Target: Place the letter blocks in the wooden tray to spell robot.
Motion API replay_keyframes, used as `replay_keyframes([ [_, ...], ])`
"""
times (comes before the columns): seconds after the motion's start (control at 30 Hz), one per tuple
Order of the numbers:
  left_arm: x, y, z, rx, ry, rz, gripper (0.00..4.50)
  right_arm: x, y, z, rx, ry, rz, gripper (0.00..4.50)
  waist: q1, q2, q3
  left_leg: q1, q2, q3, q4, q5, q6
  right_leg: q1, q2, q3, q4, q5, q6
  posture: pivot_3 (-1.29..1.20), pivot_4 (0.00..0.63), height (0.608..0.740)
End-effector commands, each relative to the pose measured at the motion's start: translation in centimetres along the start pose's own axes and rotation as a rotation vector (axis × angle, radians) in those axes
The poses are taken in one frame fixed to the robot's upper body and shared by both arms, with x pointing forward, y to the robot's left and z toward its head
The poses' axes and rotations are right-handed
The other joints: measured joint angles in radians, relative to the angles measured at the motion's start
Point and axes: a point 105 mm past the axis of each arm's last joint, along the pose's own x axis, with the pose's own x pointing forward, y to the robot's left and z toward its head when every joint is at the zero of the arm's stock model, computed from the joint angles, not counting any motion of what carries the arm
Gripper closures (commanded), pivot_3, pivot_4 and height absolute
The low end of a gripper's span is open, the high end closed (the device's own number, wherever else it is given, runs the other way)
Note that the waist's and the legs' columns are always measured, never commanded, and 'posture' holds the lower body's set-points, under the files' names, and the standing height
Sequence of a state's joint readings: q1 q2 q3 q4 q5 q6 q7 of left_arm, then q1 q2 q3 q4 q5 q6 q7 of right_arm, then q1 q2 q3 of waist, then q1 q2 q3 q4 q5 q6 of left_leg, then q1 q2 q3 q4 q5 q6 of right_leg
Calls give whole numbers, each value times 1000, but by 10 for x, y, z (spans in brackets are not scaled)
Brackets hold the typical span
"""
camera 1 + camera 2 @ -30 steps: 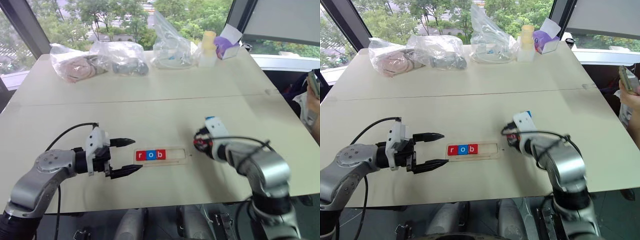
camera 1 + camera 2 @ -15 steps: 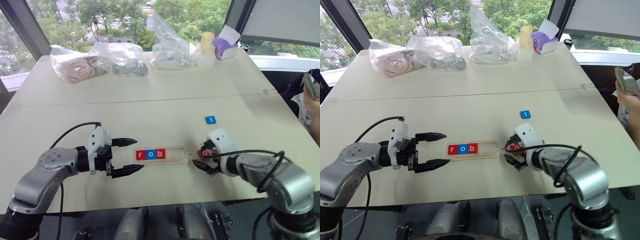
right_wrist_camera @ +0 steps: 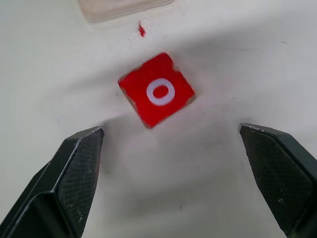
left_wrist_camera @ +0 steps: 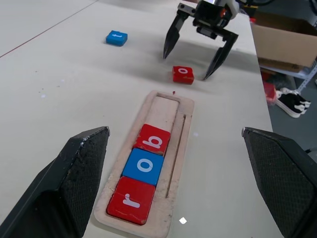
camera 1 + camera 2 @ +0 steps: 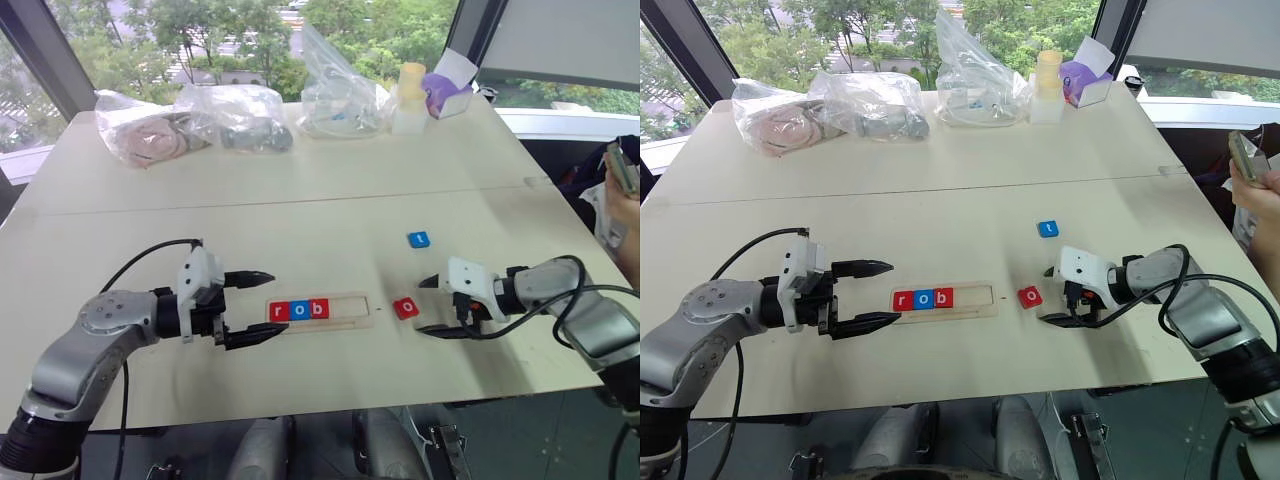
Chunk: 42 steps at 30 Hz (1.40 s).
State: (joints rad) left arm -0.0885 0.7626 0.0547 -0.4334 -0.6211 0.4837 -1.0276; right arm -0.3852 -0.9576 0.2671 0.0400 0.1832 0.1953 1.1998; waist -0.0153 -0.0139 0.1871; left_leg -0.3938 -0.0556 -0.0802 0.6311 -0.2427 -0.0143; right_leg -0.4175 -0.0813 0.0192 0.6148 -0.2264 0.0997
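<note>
The red o point(image 5: 405, 308) is lying crooked beyond my right gripper's fingertips, so I should reach farther around it and set it straight in the tray point(image 5: 343, 307) next to the red b.
The wooden tray point(image 5: 351, 307) lies in front of me and holds a red r point(image 5: 279, 311), a blue o point(image 5: 299, 310) and a red b point(image 5: 319, 308); its right part is bare. A red o block point(image 5: 406, 308) lies flat on the table just off the tray's right end. A blue t block point(image 5: 419, 240) lies farther back. My left gripper point(image 5: 279, 303) is open at the tray's left end, holding nothing. My right gripper point(image 5: 420, 308) is open just right of the red o point(image 3: 157, 90), with that block slightly beyond its fingertips.
Several clear plastic bags point(image 5: 240, 115), a pale bottle point(image 5: 410, 95) and a purple box point(image 5: 447, 92) line the table's far edge. A person's hand with a phone point(image 5: 622, 170) shows at the right edge. The table's front edge runs close below both grippers.
My right gripper opened and left the red o on the table beside the tray. It then rolled and drew back to the right, clear of the red o. My left gripper stayed still.
</note>
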Motion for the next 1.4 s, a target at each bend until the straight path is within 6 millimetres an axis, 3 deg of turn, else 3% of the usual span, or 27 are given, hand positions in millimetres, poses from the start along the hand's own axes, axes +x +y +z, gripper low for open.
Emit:
replay_keyframes([
  [0.03,-2,-3,8,29,-16,8,0,4,-6,6,-70,-42,7,20,0,0,0,0,0,0,0,0,0,0,0,0,0,0,0,0,150,740],
  [0.3,-2,-3,10,30,-13,14,0,14,-7,1,-100,-42,57,20,2,0,0,3,0,-1,0,0,0,3,0,0,0,0,0,0,150,740],
  [0.4,-2,-2,10,30,-14,18,0,15,-8,6,-102,-67,61,850,1,0,0,3,0,-1,0,0,0,3,0,0,0,0,0,0,150,740],
  [0.57,-3,-3,9,27,-12,18,0,18,-4,17,-124,-105,72,3348,2,0,0,3,0,-1,0,0,0,3,0,0,0,0,-1,0,150,740],
  [0.83,-10,-9,6,18,13,-5,0,18,-8,70,-174,-165,71,3356,2,1,1,2,0,-1,0,0,0,2,0,0,0,0,-1,0,150,740],
  [0.97,-10,-11,4,17,13,-7,0,33,4,95,-167,-191,121,3356,4,1,0,2,0,-2,0,0,0,2,-1,0,0,0,-1,0,150,740],
  [1.17,-10,-12,1,19,8,7,0,63,12,95,-152,-141,121,3356,6,1,0,1,0,-2,0,0,-1,2,-1,0,0,0,-1,0,150,740],
  [1.4,-10,-12,0,16,7,13,0,70,14,95,-137,-140,112,3356,4,1,0,1,-1,-2,0,0,-1,1,-1,0,0,0,-1,0,150,740],
])
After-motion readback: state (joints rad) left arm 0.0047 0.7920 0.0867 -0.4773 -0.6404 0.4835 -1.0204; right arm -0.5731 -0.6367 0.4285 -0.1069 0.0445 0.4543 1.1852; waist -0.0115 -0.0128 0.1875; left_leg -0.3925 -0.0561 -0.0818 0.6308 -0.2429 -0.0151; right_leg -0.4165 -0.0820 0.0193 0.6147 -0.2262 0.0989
